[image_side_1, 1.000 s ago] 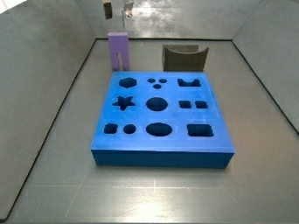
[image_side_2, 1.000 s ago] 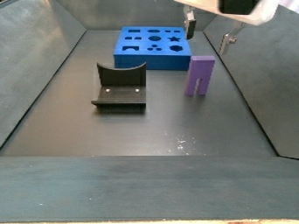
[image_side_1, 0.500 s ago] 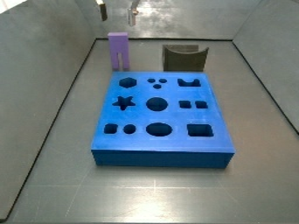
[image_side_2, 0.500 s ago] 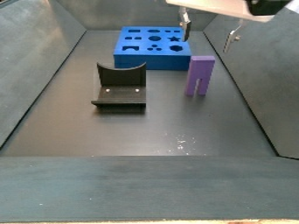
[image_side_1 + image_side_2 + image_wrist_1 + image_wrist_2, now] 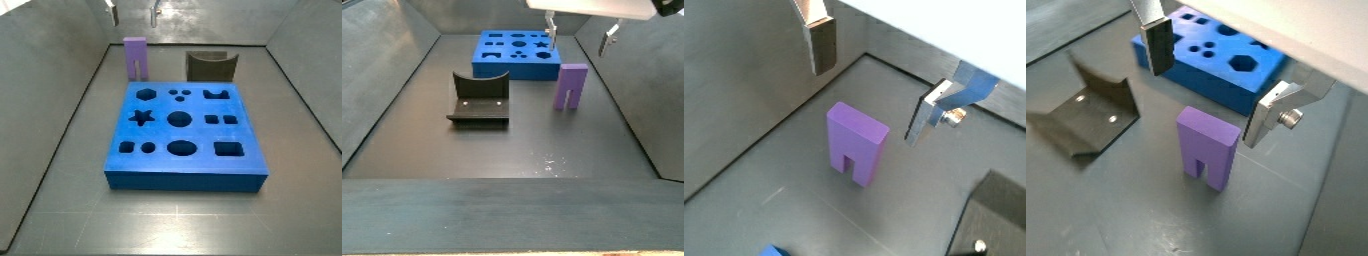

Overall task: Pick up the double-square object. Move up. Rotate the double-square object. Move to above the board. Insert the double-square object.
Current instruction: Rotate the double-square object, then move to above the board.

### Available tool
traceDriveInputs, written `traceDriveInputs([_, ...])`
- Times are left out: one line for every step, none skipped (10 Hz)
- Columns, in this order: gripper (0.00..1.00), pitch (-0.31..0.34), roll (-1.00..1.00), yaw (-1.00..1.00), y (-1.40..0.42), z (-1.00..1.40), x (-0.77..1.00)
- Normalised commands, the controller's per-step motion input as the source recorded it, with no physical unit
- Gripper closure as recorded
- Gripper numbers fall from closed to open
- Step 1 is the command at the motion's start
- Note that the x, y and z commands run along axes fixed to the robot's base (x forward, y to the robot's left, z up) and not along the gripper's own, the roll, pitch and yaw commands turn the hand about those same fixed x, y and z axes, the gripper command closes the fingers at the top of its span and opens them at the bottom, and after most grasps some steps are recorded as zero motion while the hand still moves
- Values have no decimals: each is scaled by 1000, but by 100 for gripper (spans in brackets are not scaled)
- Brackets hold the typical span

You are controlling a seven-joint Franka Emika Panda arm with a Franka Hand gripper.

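Note:
My gripper will insert the double-square object [image 5: 136, 50], and the object will go into the board only as far as its solid top, because paired legs [image 5: 131, 71] join under that top.
The double-square object [image 5: 135, 58] is a lavender-purple block that stands upright on the dark floor, beyond the far left corner of the board [image 5: 181, 130] in that view. It also shows in a side view [image 5: 572, 86] and in both wrist views [image 5: 855, 143] [image 5: 1207, 148]. My gripper [image 5: 135, 12] is open and empty, high above the block, with one finger on each side of it. It also shows in a side view [image 5: 580, 32] and in both wrist views [image 5: 873, 80] [image 5: 1212, 82]. The bright-blue board with shaped holes lies flat close by [image 5: 516, 52] [image 5: 1213, 60].
The dark fixture [image 5: 210, 66] stands on the floor beside the purple block, also seen in a side view [image 5: 478, 100] and in a wrist view [image 5: 1086, 115]. Grey walls [image 5: 60, 60] enclose the floor on the sides.
The gripper's fingers are still wide apart above the purple block. The block, the board and the fixture have not moved.

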Motion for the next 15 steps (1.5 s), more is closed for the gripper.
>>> traceDriveInputs([0, -33, 8, 564, -3, -38, 40])
traceDriveInputs([0, -32, 8, 431, -3, -39, 39])
traceDriveInputs([0, 0, 0, 0, 0, -1000, 0])
traceDriveInputs([0, -4, 1, -62, 1, -1000, 3])
traceDriveInputs([0, -29, 9, -71, 6, -1000, 18])
traceDriveInputs([0, -37, 16, -60, 12, -1000, 20])
traceDriveInputs([0, -45, 27, -45, 20, -944, 23])
traceDriveInputs([0, -46, 32, -40, 22, -866, 23])
traceDriveInputs([0, -47, 45, -32, 24, -667, 24])
traceDriveInputs([0, -47, 50, -30, 25, -589, 27])
traceDriveInputs([0, -43, 61, -26, 26, -440, 31])
traceDriveInputs([0, -39, 68, -23, 25, -333, 35])
traceDriveInputs([0, -35, 77, -23, 24, -199, 42])
traceDriveInputs([100, 0, 0, 0, 0, 0, 0])
traceDriveInputs([100, -94, -80, -64, 121, 1000, -351])
